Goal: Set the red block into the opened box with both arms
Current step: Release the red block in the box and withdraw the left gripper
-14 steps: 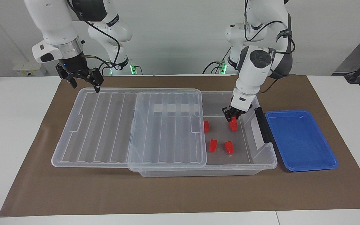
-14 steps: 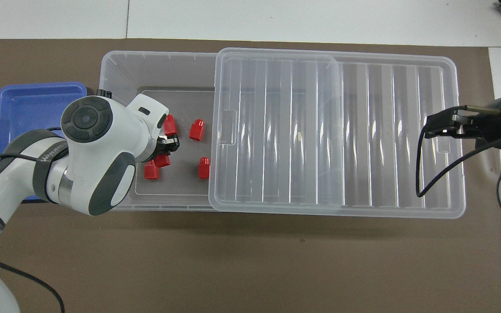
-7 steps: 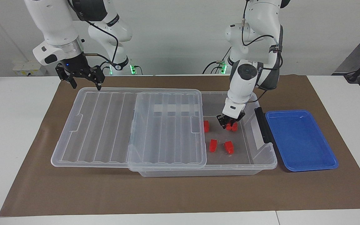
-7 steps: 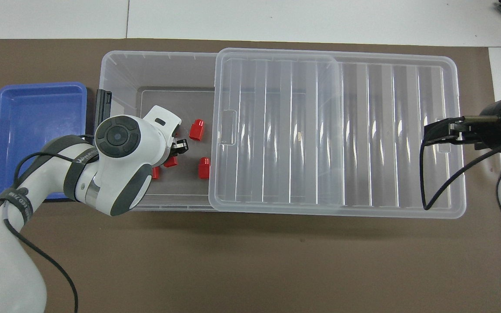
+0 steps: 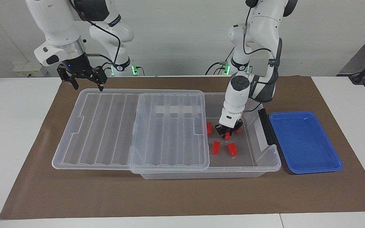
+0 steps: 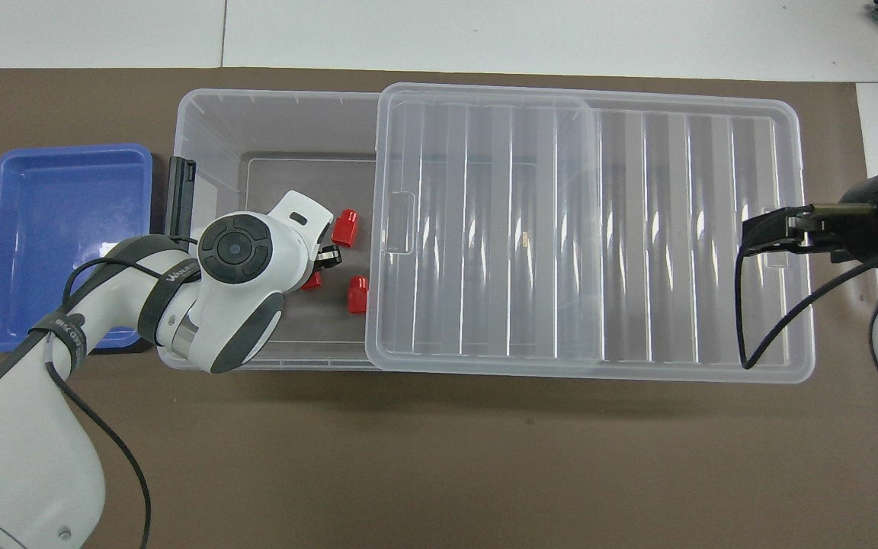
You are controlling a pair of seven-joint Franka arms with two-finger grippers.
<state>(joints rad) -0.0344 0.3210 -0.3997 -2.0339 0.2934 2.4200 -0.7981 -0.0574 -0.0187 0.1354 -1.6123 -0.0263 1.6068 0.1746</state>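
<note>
I expect the lid [image 6: 582, 233] to slide shut over the red blocks when I push the lid's tab, because the lid rests across the box's rim [image 6: 354, 365], above the blocks.
The clear box [image 5: 274, 160] [image 6: 195, 107] stands open, its ribbed lid [image 5: 122, 126] [image 6: 599, 229] slid toward the right arm's end. My left gripper [image 5: 227, 133] [image 6: 325, 259] is low inside the box, shut on a red block [image 5: 227, 136]. Loose red blocks lie on the box floor around it [image 5: 209, 128] [image 5: 216, 147] [image 5: 232, 149], and some show in the overhead view [image 6: 344, 227] [image 6: 358, 293]. The left arm hides the rest from above. My right gripper [image 5: 86, 80] [image 6: 745, 232] hangs open over the lid's edge at the right arm's end, holding nothing.
A shallow blue tray [image 5: 306, 142] [image 6: 58, 229] sits beside the box at the left arm's end, with nothing in it. The box's black handle [image 5: 266, 126] [image 6: 180, 194] faces the tray. A brown mat covers the table.
My left gripper has carried the red block lower into the box and toward the lid. The right gripper has shifted only slightly over the lid's edge.
</note>
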